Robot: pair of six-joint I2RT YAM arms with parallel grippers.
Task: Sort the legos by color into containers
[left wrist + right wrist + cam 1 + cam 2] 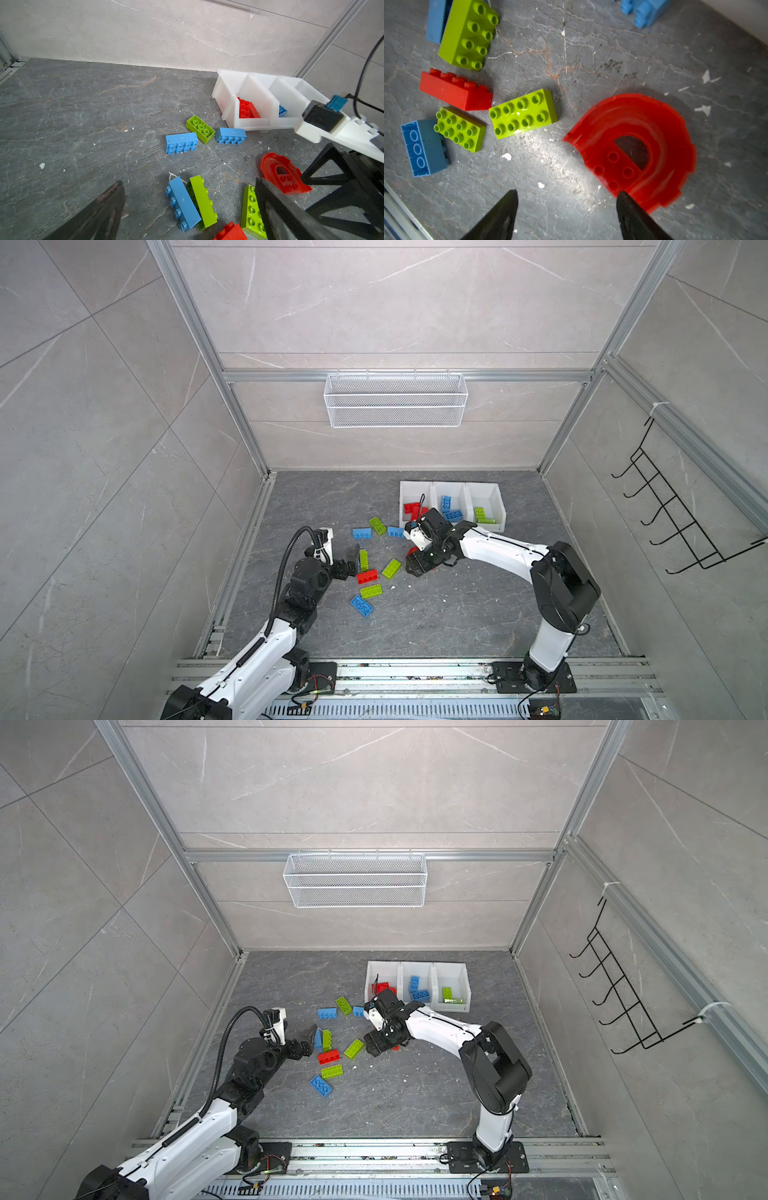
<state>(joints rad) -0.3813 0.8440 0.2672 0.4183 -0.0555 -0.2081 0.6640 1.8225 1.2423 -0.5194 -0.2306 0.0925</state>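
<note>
My right gripper has the red arch piece's straight side (600,180) slanting across its fingers, so I should back away, turn my gripper square and pinch the studded middle (613,170).
Several loose legos lie on the dark floor: blue (361,533), green (377,525), red (367,576), green (391,568) and blue (361,605). The red arch piece (643,116) lies flat, mostly hidden under my right gripper (415,566) in both top views. That gripper (568,191) is open just above bare floor, one finger overlapping the arch's edge. My left gripper (189,181) is open wide, well above a blue brick (182,203) and a green brick (202,199) lying side by side. The containers (432,485) hold red, blue and green bricks, one colour per bin.
A white wire mesh basket (395,400) hangs on the back wall. A black hook rack (681,506) is on the right wall. Aluminium rails run along the floor's front and left edges. White flecks dot the floor.
</note>
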